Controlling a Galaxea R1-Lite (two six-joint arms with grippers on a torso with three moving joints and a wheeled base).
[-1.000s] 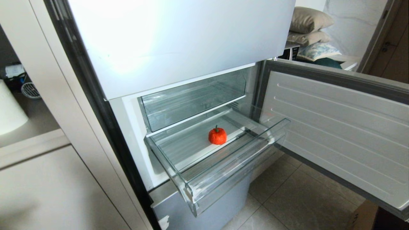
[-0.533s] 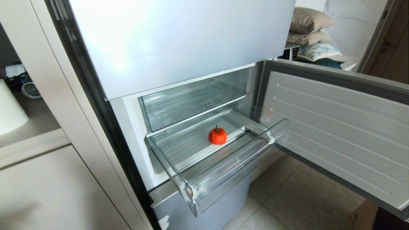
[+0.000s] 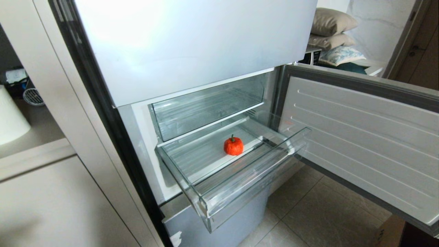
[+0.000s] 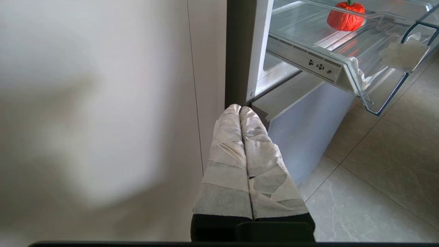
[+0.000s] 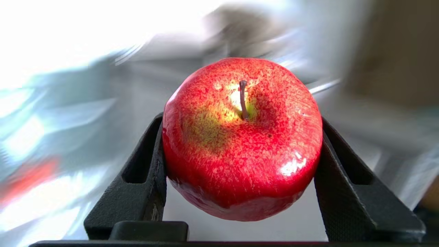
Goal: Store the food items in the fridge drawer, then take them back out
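My right gripper should pull back, turn to the drawer and bring the apple in beside the fruit (image 3: pixel 201 159), because it is pointing the apple toward the open fridge door (image 3: pixel 354 140).
A lumpy orange-red fruit (image 3: pixel 233 146) with a green stem lies on the ribbed floor of the pulled-out clear fridge drawer (image 3: pixel 240 187). The left wrist view shows the same fruit (image 4: pixel 345 19) and the drawer (image 4: pixel 377 79) from the side. My left gripper (image 4: pixel 240 109), wrapped in pale tape, is shut and empty, low beside the fridge's left edge. In the right wrist view, my right gripper (image 5: pixel 241 120) is shut on a glossy red apple (image 5: pixel 240 151), whose stem faces the camera; black fingers (image 5: pixel 144 185) press on both of its sides. Neither arm shows in the head view.
The fridge door (image 3: pixel 360 137) stands open on the right. A second clear drawer (image 3: pixel 205 106) sits closed above the pulled-out one. White cabinets (image 3: pixel 51 199) flank the fridge on the left, and grey tiled floor (image 3: pixel 308 212) lies below. Behind the apple the surroundings are blurred.
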